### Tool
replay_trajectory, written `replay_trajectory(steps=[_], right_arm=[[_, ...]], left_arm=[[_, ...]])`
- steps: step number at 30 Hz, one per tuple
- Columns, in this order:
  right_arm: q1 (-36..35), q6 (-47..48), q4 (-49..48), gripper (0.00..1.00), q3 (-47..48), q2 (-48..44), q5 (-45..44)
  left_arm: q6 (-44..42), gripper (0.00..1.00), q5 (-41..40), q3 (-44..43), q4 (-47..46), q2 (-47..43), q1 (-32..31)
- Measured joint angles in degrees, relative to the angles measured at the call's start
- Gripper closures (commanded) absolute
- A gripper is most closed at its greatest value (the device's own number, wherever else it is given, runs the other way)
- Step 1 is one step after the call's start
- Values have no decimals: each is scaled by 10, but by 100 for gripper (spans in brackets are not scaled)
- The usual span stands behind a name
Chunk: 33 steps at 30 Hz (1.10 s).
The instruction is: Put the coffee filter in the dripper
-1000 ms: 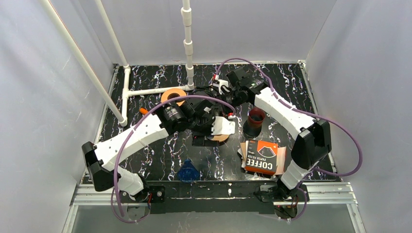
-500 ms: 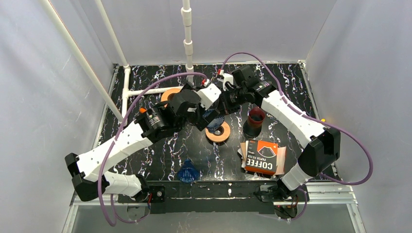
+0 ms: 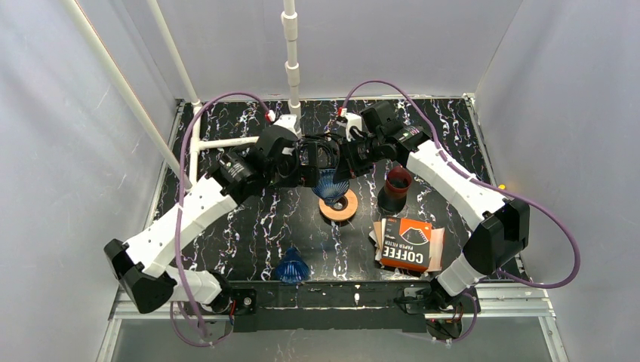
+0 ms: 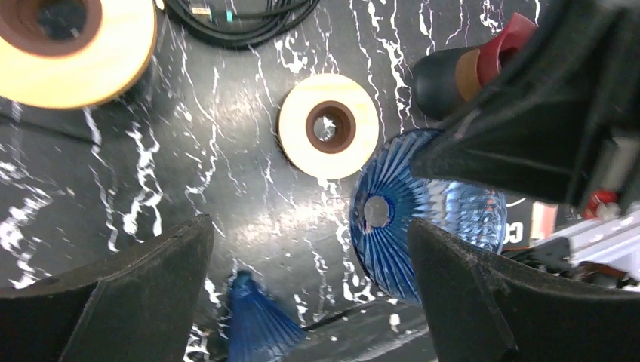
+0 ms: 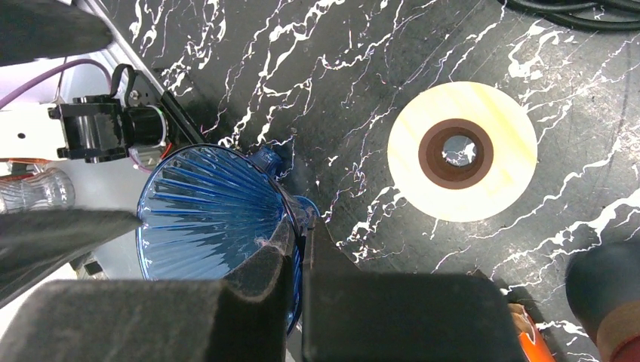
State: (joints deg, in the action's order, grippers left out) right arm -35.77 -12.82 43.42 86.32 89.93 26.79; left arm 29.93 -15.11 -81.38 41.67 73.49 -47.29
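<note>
My left gripper should grab the dripper's free rim (image 4: 387, 283), because the larger wooden ring (image 4: 113, 64) is on my left gripper's side and my right gripper is holding the dripper.
My right gripper (image 3: 341, 163) is shut on the rim of a blue ribbed glass dripper (image 3: 330, 184) and holds it just above a wooden ring stand (image 3: 338, 205). In the right wrist view one of my fingers sits inside the dripper (image 5: 215, 219), the other outside, with the gripper (image 5: 302, 253) tight on its wall. My left gripper (image 3: 306, 161) is open and empty beside the dripper (image 4: 423, 226), which hangs by its right finger (image 4: 483, 294). The coffee filter box (image 3: 407, 243) lies at the front right, with brown filters (image 3: 376, 232) sticking out under it.
A second blue dripper (image 3: 293, 266) lies on its side near the front edge and shows in the left wrist view (image 4: 256, 328). A dark red cup (image 3: 396, 185) stands right of the ring. A larger wooden ring (image 4: 72, 45) lies further back. White pipes (image 3: 226, 141) run along the back left.
My left arm has swung away from the wooden ring toward the back and now sits open beside the dripper. My right gripper has kept hold of the dripper above the ring.
</note>
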Motion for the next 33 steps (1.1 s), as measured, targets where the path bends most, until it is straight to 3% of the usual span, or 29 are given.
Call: replay_trajectory(steps=[6, 15, 22, 28, 30, 33], right_arm=[[0, 4, -3, 99, 0, 0, 8], [0, 4, -4, 99, 0, 0, 19], [0, 4, -7, 99, -4, 0, 19], [0, 4, -9, 97, -14, -1, 19], [-2, 2, -9, 94, -15, -1, 13], [-6, -3, -8, 79, -17, -1, -2]], left_arm=[[88, 7, 128, 0, 25, 49, 64], [118, 27, 257, 0, 34, 115, 71], [129, 57, 286, -1, 34, 116, 76], [135, 94, 302, -1, 33, 119, 79], [137, 99, 303, -2, 31, 124, 79], [145, 100, 296, -2, 34, 132, 80]])
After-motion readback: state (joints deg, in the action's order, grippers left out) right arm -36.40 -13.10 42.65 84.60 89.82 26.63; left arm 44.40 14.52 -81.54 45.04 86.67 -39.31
